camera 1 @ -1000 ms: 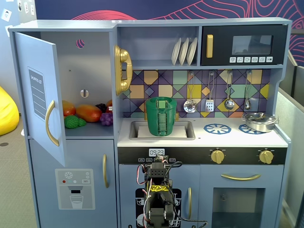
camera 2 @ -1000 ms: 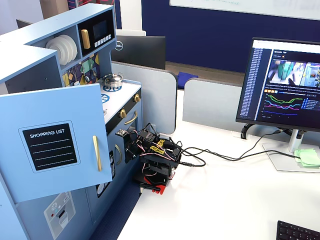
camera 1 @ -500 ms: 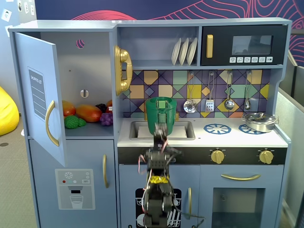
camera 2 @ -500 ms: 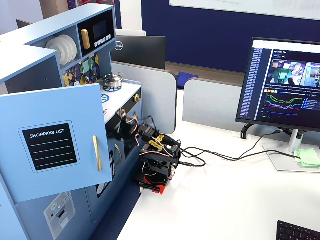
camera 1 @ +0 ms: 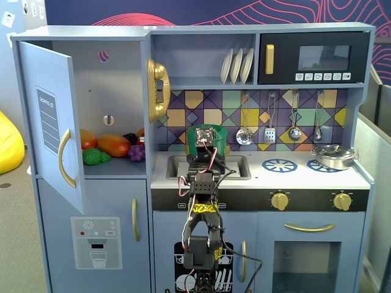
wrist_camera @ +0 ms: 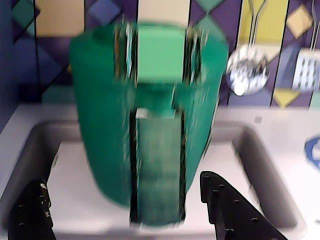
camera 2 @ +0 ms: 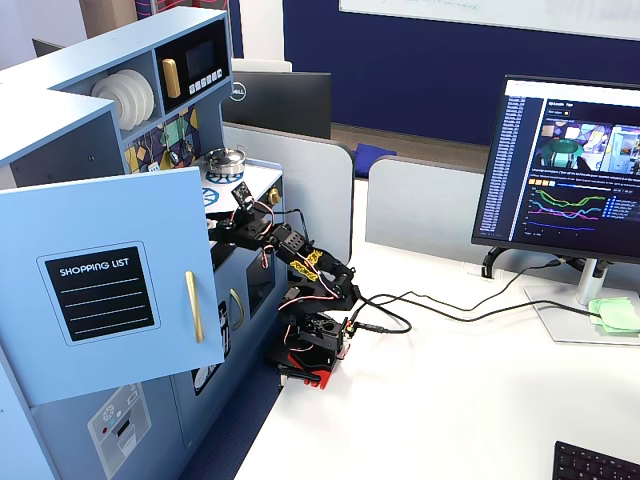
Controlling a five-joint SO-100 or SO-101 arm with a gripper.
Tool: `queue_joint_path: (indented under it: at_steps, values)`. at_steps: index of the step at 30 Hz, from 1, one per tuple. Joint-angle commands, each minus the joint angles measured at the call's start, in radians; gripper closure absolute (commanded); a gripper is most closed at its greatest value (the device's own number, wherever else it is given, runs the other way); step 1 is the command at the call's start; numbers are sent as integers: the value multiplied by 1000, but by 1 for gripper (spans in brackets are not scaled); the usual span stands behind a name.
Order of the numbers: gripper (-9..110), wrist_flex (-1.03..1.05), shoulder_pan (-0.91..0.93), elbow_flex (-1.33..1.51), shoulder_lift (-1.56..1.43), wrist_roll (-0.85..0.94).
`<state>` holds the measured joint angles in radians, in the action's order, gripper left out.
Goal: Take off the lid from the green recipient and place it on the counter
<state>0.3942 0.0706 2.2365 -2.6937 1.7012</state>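
Note:
The green recipient sits upright in the recessed sink point(camera 1: 238, 167). The lid should come off in one piece when I lift it, and the green recipient should stay standing.
The green recipient point(camera 1: 221, 141) stands upright in the recessed sink point(camera 1: 239, 166) of the counter point(camera 1: 305, 178). In the wrist view the recipient point(wrist_camera: 100, 110) fills the middle, blurred, with its ribbed strap handle point(wrist_camera: 159, 165) facing the camera. A lighter-green block point(wrist_camera: 160, 52) shows near its top. I cannot tell the lid apart from the pot's blurred top edge. My gripper point(wrist_camera: 122, 182) is open, with one black finger point(wrist_camera: 30, 215) to the left of the recipient and the other finger point(wrist_camera: 225, 210) to the right, both short of it. From the front the gripper point(camera 1: 206, 156) covers the recipient's middle.
A silver pan point(camera 1: 333, 157) sits on the right burner and also shows in the side fixed view point(camera 2: 225, 160). Metal utensils point(camera 1: 269, 128) hang on the back wall. The fridge door point(camera 1: 52, 122) stands open to the left. In the side view the arm point(camera 2: 300, 262) reaches in behind that door point(camera 2: 110, 280).

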Motion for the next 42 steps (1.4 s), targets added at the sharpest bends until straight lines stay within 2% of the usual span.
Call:
queue_joint_path:
  at_steps: [1, 23, 32, 39, 42]
  values:
    - [69, -38, 17, -129, 71, 31]
    - [72, -164, 34, -586, 540, 43]
    - [76, -138, 26, -594, 565, 21]
    - [91, -150, -6, -583, 560, -37]
    - [101, -150, -21, -578, 558, -26]
